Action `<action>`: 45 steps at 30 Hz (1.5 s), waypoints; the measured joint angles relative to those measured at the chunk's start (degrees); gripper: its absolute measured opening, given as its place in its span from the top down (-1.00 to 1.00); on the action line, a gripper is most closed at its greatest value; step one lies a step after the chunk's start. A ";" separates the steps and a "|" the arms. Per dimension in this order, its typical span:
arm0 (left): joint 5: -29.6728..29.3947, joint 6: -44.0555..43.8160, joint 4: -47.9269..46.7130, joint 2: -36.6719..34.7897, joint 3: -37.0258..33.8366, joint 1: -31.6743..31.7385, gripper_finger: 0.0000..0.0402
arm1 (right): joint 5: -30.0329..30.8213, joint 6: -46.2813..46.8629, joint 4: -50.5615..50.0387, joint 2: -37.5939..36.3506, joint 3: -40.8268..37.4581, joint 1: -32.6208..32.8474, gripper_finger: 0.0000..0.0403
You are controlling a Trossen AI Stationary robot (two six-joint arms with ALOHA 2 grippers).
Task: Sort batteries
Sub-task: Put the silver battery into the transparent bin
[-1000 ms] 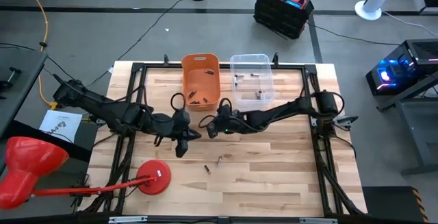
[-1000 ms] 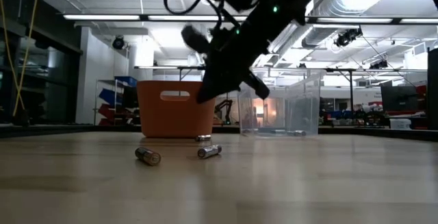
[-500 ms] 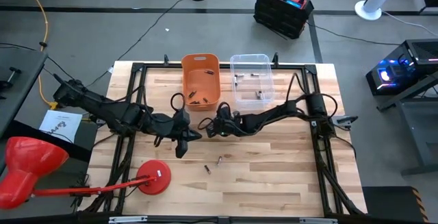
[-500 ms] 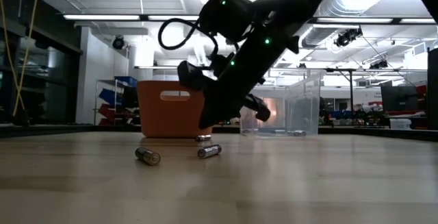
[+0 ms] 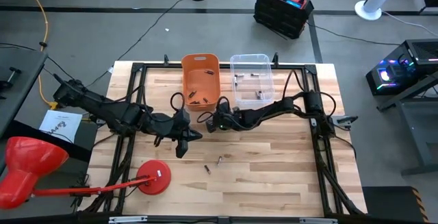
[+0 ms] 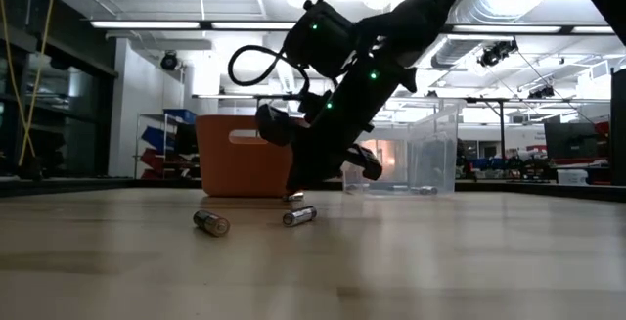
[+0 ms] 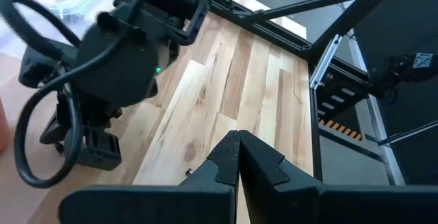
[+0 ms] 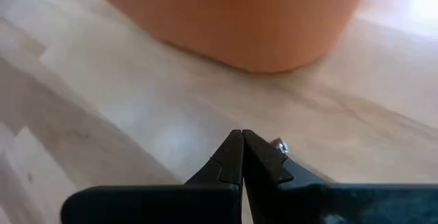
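Observation:
My right gripper's fingers are closed next to the battery's silvery end (image 8: 279,144). I should open them and close them around the battery before I lift it.
Two batteries (image 5: 207,170) (image 5: 220,160) lie loose on the wooden table; the low view shows them as the batteries (image 6: 210,223) (image 6: 299,216). A third battery (image 6: 290,197) lies just in front of the orange bin (image 5: 200,81). My right gripper (image 6: 293,189) is shut and slants down right at it; its wrist view shows the battery's silvery end (image 8: 279,145) beside the shut fingers (image 8: 241,136). More batteries lie in the orange bin and in the clear bin (image 5: 251,80). My left gripper (image 5: 197,135) hovers shut above mid-table. My right gripper's shut tips come down slanting from the table's right, next to the silvery end (image 8: 279,145) of the battery in front of the orange bin. Whether the fingers touch it I cannot tell. The battery lies flat on the table.
A red round stand base (image 5: 154,180) sits on the table's near left part. The black frame rails (image 5: 321,142) run along the table's sides. Bare wood (image 5: 274,176) lies at the near right.
My right gripper has come down and toward the table's left, to the battery in front of the orange bin, staying shut. The batteries have not moved.

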 joint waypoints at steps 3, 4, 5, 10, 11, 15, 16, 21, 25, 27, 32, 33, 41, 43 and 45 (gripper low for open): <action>0.00 -0.02 0.00 0.00 0.00 0.00 1.00 | -3.65 -1.76 -0.86 -0.01 0.02 0.03 1.00; 0.00 -0.02 0.00 0.00 0.00 0.00 1.00 | -4.39 -2.09 -1.99 -0.04 0.02 0.53 1.00; 0.00 -0.02 0.00 0.00 0.00 0.00 1.00 | -4.32 -2.24 -2.85 -0.04 0.00 1.20 1.00; -0.09 -0.02 -0.04 0.00 0.00 0.00 1.00 | -5.75 -4.53 -8.04 -0.87 0.13 4.79 1.00; -0.09 -0.02 -0.02 0.00 0.00 0.00 1.00 | -6.04 -4.58 -9.57 -1.39 0.15 5.59 1.00; -0.14 -0.02 -0.16 0.00 0.00 0.00 1.00 | -7.73 -5.47 -16.05 -4.40 -0.04 8.72 1.00; -0.17 -0.02 -0.09 0.00 0.00 0.01 1.00 | -7.21 -6.29 -17.03 -5.67 -0.14 9.31 1.00; -0.44 1.51 -0.04 0.00 0.00 0.26 1.00 | -6.13 -11.78 -18.38 -12.98 0.04 7.46 1.00; -1.74 2.33 -0.06 0.00 0.00 0.26 1.00 | -12.16 -14.90 -18.57 -14.46 0.00 3.13 1.00; -1.87 2.43 -0.05 0.00 0.00 0.26 1.00 | -15.62 -13.84 -18.28 -14.34 0.00 1.41 1.00; -1.90 1.92 -0.15 0.00 0.00 0.26 1.00 | -23.25 -18.77 -18.15 -11.40 -0.04 -0.25 0.88; -1.90 1.92 -0.17 0.00 0.00 0.26 1.00 | -23.77 -20.07 -18.09 -10.95 -0.04 -0.28 0.84; -1.92 1.31 -0.09 0.00 0.00 0.26 1.00 | -11.67 -24.32 -18.37 -9.46 -0.04 -0.61 0.31; -1.92 1.31 -0.09 0.00 0.00 0.26 1.00 | -12.05 -25.55 -19.32 -9.46 -0.04 -1.01 0.22; -2.01 1.34 -0.09 0.00 0.00 0.26 1.00 | -12.25 -26.68 -20.35 -9.46 -0.04 -1.35 0.15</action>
